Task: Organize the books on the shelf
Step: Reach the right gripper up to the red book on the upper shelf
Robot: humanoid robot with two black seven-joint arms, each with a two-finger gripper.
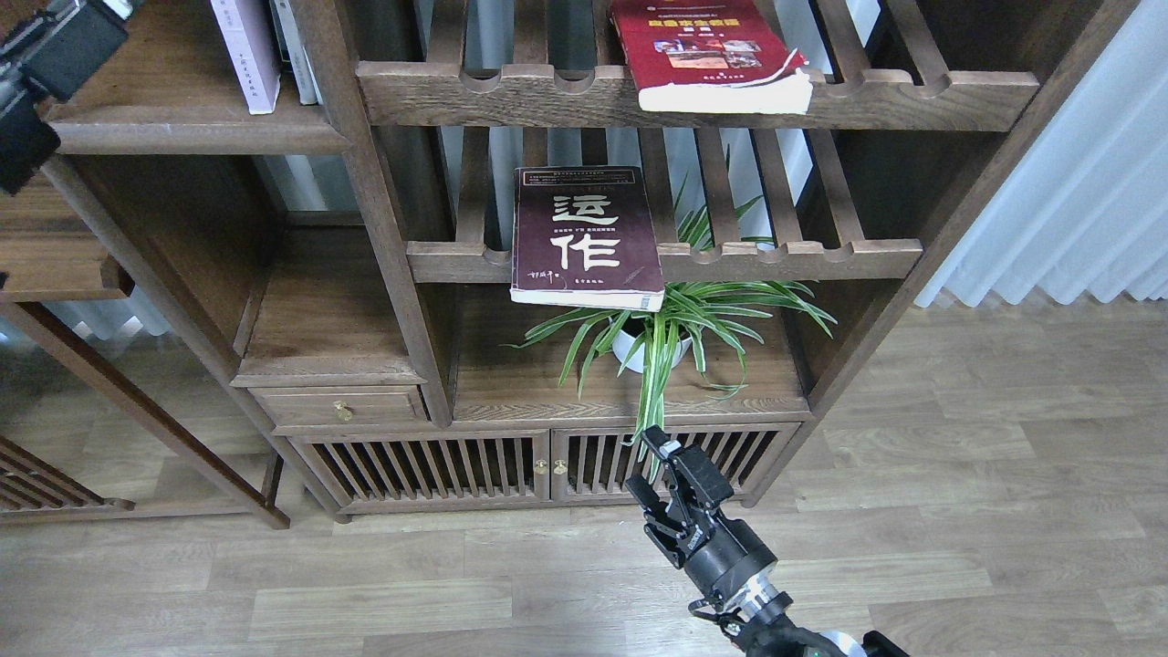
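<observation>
The red book (706, 46) will fall over onto its side when I stand it next to the white book, because nothing stands on its other side to hold it up.
A dark maroon book (584, 237) with big white characters lies flat on the middle slatted rack, its front edge overhanging the rail. A bright red book (712, 55) lies flat on the upper slatted rack. A white book with a lavender band (246, 55) stands upright on the dark plank shelf (182, 128) at the top left, next to another pale book (297, 50). My right gripper (650, 470) is open and empty, low in front of the cabinet doors, well below the maroon book. My left arm's dark end (46, 55) shows at the top left edge beside the shelf; its fingers cannot be told apart.
A spider plant in a white pot (652, 342) stands under the maroon book, its leaves hanging over the ledge. Below are a small drawer (342, 406) and slatted cabinet doors (547, 465). A lower wooden rack (55, 274) stands at the left, a white curtain (1077, 182) at the right.
</observation>
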